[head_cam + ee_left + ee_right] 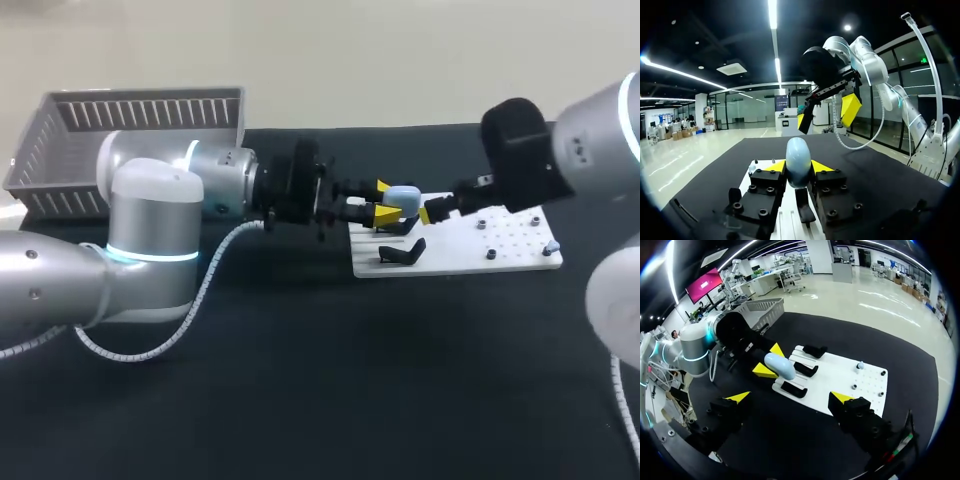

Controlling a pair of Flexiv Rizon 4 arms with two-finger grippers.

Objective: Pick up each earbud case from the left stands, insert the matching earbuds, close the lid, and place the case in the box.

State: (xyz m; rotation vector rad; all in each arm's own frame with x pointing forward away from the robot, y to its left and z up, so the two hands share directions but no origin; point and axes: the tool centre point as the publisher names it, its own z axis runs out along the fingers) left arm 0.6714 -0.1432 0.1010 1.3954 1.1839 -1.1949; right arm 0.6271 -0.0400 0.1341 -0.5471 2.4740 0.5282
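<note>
My gripper will lift the small pale earbud (553, 246), which sits over a black peg (547, 252), so the earbud will come off by itself and the peg will stay standing.
A light blue earbud case (402, 196) hangs just above the black stands (401, 252) on the left part of the white board (520, 258). My left gripper (385, 201) is shut on it, one yellow tip on each side. In the left wrist view the case (799, 161) stands upright between the fingers of the left gripper (799, 168), lid up. My right gripper (432, 212) hovers open just right of the case. Its wrist view shows the right gripper (790, 397) spread wide over the board (840, 377), with the case (780, 365) ahead of it.
A grey slatted basket (130, 135) stands at the table's back left. Small pegs and a bluish piece (552, 247) dot the right part of the board. Black cloth covers the table in front of the board.
</note>
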